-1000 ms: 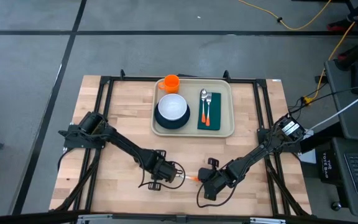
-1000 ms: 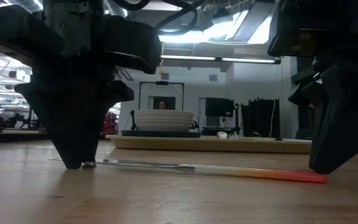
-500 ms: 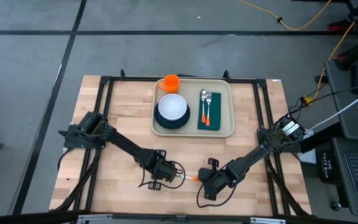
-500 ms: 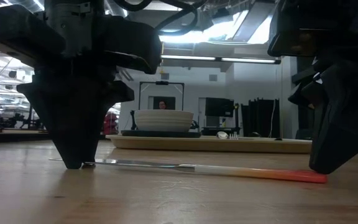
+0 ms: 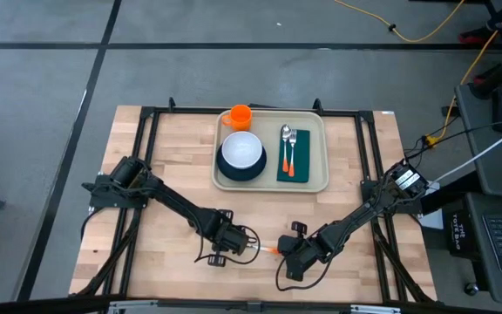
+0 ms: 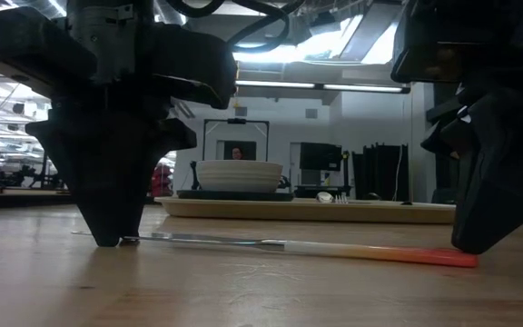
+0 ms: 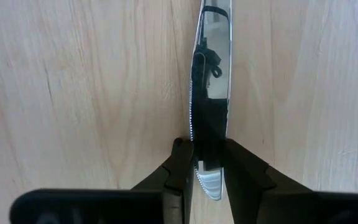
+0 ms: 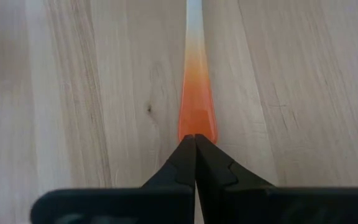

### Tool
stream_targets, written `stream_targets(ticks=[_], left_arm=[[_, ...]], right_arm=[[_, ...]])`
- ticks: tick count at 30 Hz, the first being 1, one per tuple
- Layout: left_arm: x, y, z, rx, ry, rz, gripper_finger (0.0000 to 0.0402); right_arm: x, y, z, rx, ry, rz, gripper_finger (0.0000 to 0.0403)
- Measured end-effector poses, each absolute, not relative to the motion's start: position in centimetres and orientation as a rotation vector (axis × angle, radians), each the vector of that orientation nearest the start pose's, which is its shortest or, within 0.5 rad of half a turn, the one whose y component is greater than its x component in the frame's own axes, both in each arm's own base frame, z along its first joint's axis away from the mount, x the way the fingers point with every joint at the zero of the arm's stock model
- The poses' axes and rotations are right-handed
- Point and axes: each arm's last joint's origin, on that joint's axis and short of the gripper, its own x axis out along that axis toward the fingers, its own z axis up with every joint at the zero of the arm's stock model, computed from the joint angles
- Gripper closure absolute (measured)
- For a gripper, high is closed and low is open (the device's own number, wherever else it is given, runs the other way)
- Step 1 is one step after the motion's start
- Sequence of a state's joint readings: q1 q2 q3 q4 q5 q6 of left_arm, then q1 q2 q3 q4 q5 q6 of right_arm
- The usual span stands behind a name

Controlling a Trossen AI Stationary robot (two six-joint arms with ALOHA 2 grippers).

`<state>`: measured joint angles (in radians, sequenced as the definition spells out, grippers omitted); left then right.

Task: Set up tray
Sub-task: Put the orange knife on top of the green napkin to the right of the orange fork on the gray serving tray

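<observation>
The knife blade's tip (image 6: 82, 233) is in my left gripper, so my left gripper should lift the knife while my shut right gripper backs off, opens and takes hold of the handle (image 6: 305, 248) near the blade.
A knife (image 5: 264, 249) with a steel blade (image 7: 211, 93) and an orange handle (image 8: 196, 93) lies flat on the wooden table, near its front edge. My left gripper (image 7: 209, 168) stands over the blade's tip end, closed on it. My right gripper (image 8: 196, 140) is shut, with its tips at the handle's free end. The beige tray (image 5: 322, 179) sits at the far middle. It carries a white bowl (image 5: 242, 148) on a dark plate, and a green napkin (image 5: 293, 167) with a spoon and a fork. My left gripper pinches the blade close to its tip (image 7: 207, 146) between its two fingers, one on the serrated edge and one on the back. The fingers point straight down and lie across the blade. The knife stays flat on the table. My right gripper meets the handle's free end (image 8: 196, 129) with its shut fingertips, slanting down from the table's right side, in line with the knife. In the low view the tips sit on that end (image 6: 461, 258), which rests on the table.
An orange cup (image 5: 240, 116) stands at the tray's far left corner. Bare wood (image 5: 164, 157) lies left of the tray and between the tray and the knife. Dark frame rails (image 5: 146, 131) run along the table's sides.
</observation>
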<state>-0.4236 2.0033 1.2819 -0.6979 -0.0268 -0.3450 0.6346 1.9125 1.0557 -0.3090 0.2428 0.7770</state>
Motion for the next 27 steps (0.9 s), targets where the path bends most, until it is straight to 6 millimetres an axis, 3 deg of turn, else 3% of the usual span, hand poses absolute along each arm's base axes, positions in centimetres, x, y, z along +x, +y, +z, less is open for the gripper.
stream_targets(ticks=[6, 14, 20, 27], left_arm=[[33.7, -15.1, 13.1, 0.034, 1.420, -0.085, 0.0343], [33.7, -15.1, 13.2, 0.034, 1.420, -0.088, 0.0343], [34.2, -15.4, 14.1, 0.039, 1.412, -0.115, 0.0343], [34.3, -15.4, 14.2, 0.043, 1.419, -0.120, 0.0343]], right_arm=[[28.8, 20.4, 11.8, 0.203, 1.096, -0.077, 0.0384], [28.9, 20.4, 12.0, 0.199, 1.086, -0.065, 0.0397], [28.5, 20.3, 13.4, 0.159, 1.061, -0.025, 0.0371], [28.0, 20.4, 16.4, 0.107, 0.936, -0.007, 0.0374]])
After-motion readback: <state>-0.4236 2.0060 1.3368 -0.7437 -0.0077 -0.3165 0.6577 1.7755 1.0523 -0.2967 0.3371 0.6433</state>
